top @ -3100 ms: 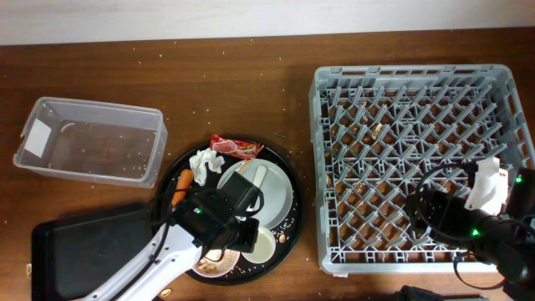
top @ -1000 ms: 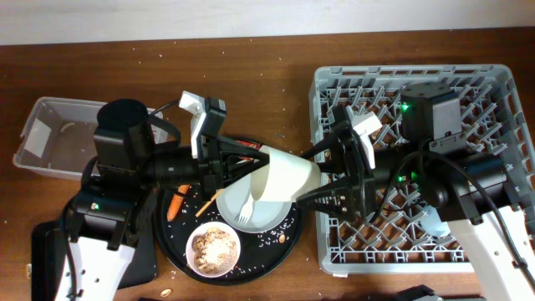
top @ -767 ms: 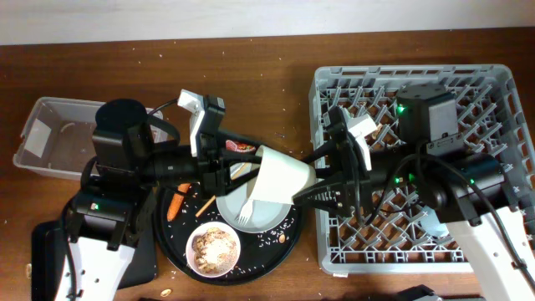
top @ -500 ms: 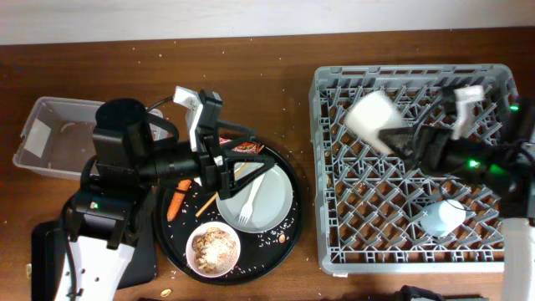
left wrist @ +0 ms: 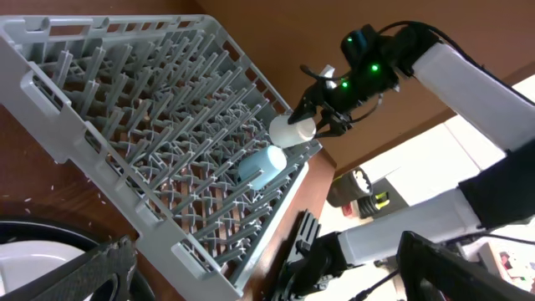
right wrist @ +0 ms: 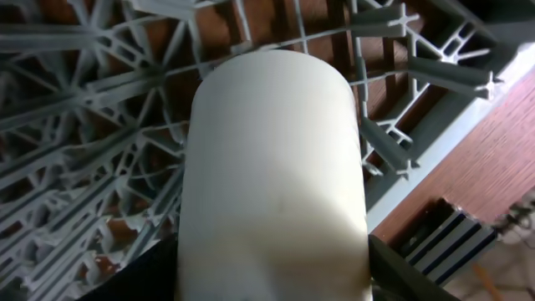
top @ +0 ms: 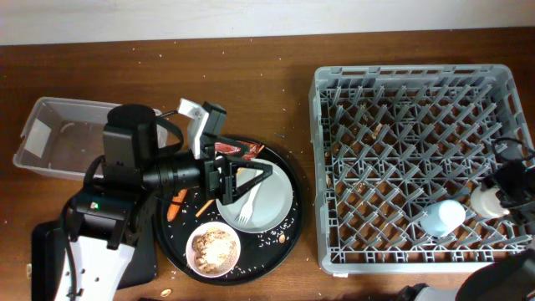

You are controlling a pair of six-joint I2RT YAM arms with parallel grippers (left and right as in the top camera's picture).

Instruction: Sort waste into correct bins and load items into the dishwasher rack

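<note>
My left gripper hangs over the plate and fork (top: 271,203), blocking my right gripper's way, so next my left gripper draws back before my right gripper takes the fork (top: 248,206).
My left gripper (top: 249,181) stands open and empty just over the round pale plate (top: 272,196), which carries a white fork (top: 246,209). Its fingers (left wrist: 100,272) frame the left wrist view. My right gripper (top: 495,199) is shut on a white cup (top: 483,201) low over the near right corner of the dishwasher rack (top: 334,84). That white cup (right wrist: 276,167) fills the right wrist view, above the rack (right wrist: 75,125). A light blue cup (top: 440,217) lies in the rack beside it. A red wrapper (top: 238,149), carrot piece (top: 175,201), chopstick (top: 203,205) and bowl of food scraps (top: 213,247) lie near the plate.
The waste and tableware sit on a large round black tray (top: 288,238). A clear tub (top: 88,138) stands at the far left, and a flat black tray (top: 50,251) lies at the near left under my left arm. Crumbs dot the wooden table.
The white cup passed from my left gripper to the right, which carried it across the rack to the near right corner. My left gripper opened and stayed over the plate.
</note>
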